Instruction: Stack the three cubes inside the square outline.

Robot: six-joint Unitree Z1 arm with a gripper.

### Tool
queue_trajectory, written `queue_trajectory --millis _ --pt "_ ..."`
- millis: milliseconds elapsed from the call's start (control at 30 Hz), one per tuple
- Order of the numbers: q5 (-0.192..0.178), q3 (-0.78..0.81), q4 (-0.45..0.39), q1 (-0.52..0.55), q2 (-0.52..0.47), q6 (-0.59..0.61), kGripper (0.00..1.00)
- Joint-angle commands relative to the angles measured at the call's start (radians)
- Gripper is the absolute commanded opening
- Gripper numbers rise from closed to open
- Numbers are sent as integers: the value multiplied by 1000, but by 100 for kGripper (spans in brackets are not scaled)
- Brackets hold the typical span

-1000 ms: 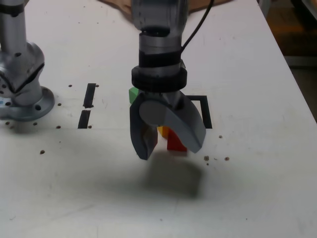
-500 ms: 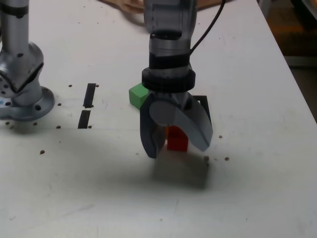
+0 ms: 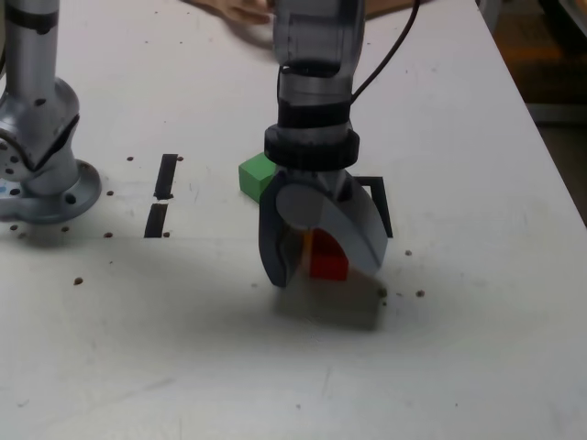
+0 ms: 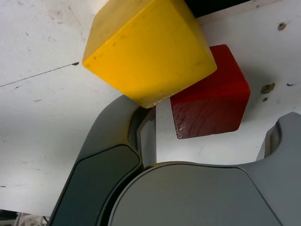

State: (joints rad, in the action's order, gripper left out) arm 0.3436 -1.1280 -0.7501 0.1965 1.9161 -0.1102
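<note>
I expect the yellow cube [image 4: 150, 52] to get knocked aside when I carry the red cube, because the yellow cube leans over the red cube, close to a finger.
In the exterior view my gripper [image 3: 323, 268] hangs low over the table, jaws open and pointing down. The red cube [image 3: 328, 266] sits on the table between the jaws. Just behind it shows a sliver of the yellow cube [image 3: 304, 242], close to the jaw on the exterior view's left. The wrist view shows the yellow cube [image 4: 146, 47] large and tilted, overlapping the red cube [image 4: 209, 103], with a gap between the red cube and either finger. The green cube [image 3: 257, 174] stands apart, behind the gripper. The gripper largely hides the square outline [image 3: 382, 207].
The arm's silver base [image 3: 41, 174] stands at the exterior view's left. Two short black tape strips [image 3: 161, 194] lie between it and the cubes. Small dark specks [image 3: 400, 293] dot the table by the red cube. The table's edge runs down the exterior view's right.
The gripper has moved toward the exterior view's right and slightly down, uncovering the green cube. The jaws stay equally wide.
</note>
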Motion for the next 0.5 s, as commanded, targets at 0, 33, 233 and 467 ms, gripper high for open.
queue_trajectory --millis 0,33,233,467 --pt "11 4 -1 -1 7 -11 84" --pt "18 6 -2 -1 9 -17 80" --pt "39 20 27 -2 8 -22 52" --pt "44 47 94 -1 0 -22 26"
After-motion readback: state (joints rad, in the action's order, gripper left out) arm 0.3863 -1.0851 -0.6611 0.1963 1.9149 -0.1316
